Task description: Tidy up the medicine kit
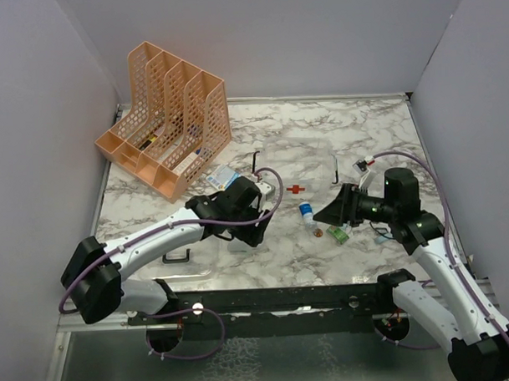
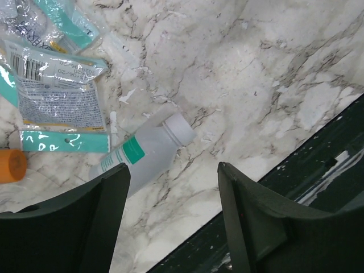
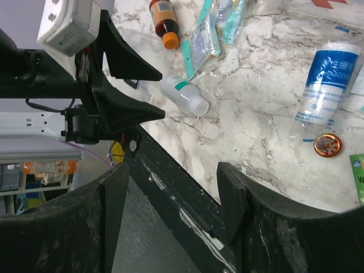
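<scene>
Next, my left gripper centers on the white bottle [image 2: 133, 156], since the bottle lies beside its finger, with the fingers below its cap [image 2: 160, 141]. It should then pass the bottle to my right gripper.
The medicine kit shows in the top view only as a faint clear box with a red cross [image 1: 296, 189] mid-table, between my two grippers. My left gripper [image 1: 246, 228] [image 2: 172, 170] hangs open over the marble near the front edge, with nothing between its jaws. A white bottle with a teal label [image 2: 145, 151] [image 3: 185, 96] lies flat just beside its left finger. My right gripper [image 1: 335, 209] [image 3: 173, 170] is open and empty, tilted toward the table's front rail. A blue-and-white bandage roll [image 3: 327, 85] [image 1: 306, 212] lies close to it.
An orange mesh file rack [image 1: 164, 118] stands at the back left. Clear and teal packets [image 2: 51, 85] and a brown bottle with an orange cap [image 3: 162, 20] lie by the left gripper. A round copper tin [image 3: 328, 145] and a green packet [image 1: 337, 234] lie near the right gripper. The black front rail [image 3: 187, 199] runs below.
</scene>
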Tool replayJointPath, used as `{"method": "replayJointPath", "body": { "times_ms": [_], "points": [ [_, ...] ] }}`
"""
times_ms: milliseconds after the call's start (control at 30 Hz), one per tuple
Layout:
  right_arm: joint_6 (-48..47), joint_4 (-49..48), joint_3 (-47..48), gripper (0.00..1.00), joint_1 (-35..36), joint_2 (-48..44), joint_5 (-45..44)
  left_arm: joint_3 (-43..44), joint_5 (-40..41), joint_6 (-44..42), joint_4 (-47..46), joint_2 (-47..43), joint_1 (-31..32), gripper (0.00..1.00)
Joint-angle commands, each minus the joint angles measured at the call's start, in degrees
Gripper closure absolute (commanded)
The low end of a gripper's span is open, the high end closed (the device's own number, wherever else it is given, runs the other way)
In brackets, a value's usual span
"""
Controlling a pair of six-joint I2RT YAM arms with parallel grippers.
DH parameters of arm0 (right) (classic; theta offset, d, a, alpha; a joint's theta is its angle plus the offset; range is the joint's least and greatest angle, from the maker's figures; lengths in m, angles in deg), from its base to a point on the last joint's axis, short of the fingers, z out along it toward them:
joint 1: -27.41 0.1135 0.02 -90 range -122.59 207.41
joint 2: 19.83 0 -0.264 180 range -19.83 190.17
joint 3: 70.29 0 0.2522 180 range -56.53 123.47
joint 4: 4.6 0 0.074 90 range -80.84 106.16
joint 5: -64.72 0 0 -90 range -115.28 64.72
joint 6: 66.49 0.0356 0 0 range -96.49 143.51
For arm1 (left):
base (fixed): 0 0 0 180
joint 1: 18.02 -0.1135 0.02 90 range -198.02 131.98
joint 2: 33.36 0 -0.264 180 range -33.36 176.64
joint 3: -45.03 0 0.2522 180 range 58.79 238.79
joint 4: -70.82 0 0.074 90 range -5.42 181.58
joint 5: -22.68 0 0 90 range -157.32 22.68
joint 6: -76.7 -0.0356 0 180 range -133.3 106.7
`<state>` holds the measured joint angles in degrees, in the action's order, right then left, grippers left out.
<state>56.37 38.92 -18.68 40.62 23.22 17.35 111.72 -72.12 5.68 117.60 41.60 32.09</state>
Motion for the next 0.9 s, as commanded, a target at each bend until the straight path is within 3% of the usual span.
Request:
{"method": "replayJointPath", "body": {
  "times_ms": [0,133,400,867],
  "points": [
    [0.84,-1.12,-1.11,0.37,0.59,-0.26,-3.17,-0.52,6.13,-10.81,1.22,2.37,0.86,0.31],
    [1.71,-2.01,-1.63,0.37,0.59,-0.20,-3.63,1.79,8.52,-13.27,2.09,5.96,0.89,0.26],
    [3.15,-3.12,-2.14,0.37,0.59,0.16,-5.10,2.10,1.55,-17.49,2.68,11.62,0.95,0.24],
    [6.35,-5.02,-4.47,0.37,0.59,-1.45,-6.40,3.03,2.43,-16.13,1.50,16.49,0.96,0.50]
  ]
}}
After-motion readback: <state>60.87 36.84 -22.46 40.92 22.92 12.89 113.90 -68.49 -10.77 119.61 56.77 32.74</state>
